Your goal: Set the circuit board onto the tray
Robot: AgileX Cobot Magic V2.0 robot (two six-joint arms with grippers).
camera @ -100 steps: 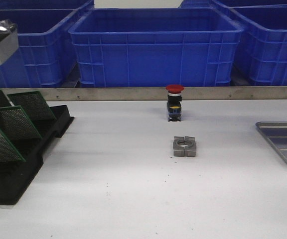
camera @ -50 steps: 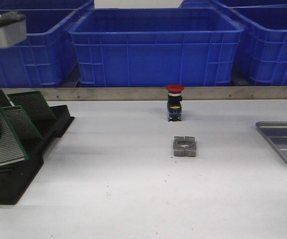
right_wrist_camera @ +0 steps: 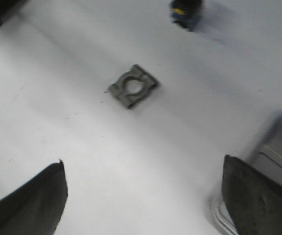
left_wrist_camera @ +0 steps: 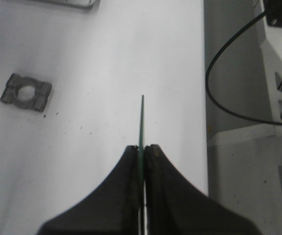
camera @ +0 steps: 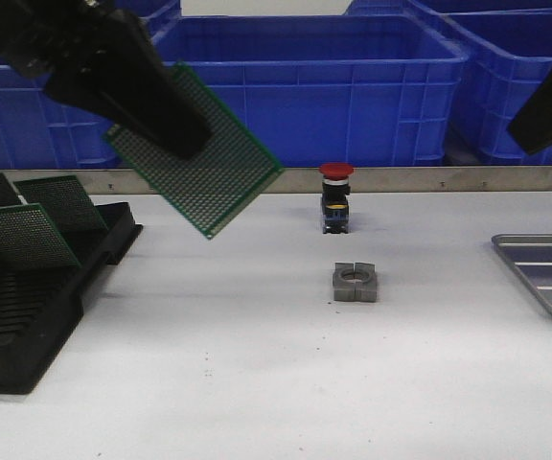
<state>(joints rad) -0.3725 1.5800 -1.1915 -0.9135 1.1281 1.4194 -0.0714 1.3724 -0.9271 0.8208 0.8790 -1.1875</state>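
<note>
I should take the circuit board by its free edge (camera: 243, 199) with my right gripper and carry it to the silver-grey tray (camera: 546, 275), because my left gripper is holding the circuit board far from there.
My left gripper (camera: 173, 126) is shut on a green perforated circuit board (camera: 204, 165) and holds it tilted, high above the table left of centre. In the left wrist view the board (left_wrist_camera: 142, 115) shows edge-on, pinched between the fingers of the gripper (left_wrist_camera: 142, 148). The silver-grey tray (camera: 541, 273) lies at the table's right edge, partly cut off. My right gripper (right_wrist_camera: 143, 169) is open and empty above the table. The tray's corner (right_wrist_camera: 277, 149) sits by its one fingertip (right_wrist_camera: 256, 196). The right arm (camera: 551, 101) shows at the upper right in the front view.
A black slotted rack (camera: 27, 316) at the left holds other green boards (camera: 27, 238). A red-capped push button (camera: 335, 196) and a grey metal block (camera: 355, 282) stand mid-table; the block also shows in the left wrist view (left_wrist_camera: 26, 92) and the right wrist view (right_wrist_camera: 132, 86). Blue bins (camera: 300, 86) line the back.
My left gripper has lifted a board out of the rack and carried it up and to the right. My right arm has come into view at the upper right.
</note>
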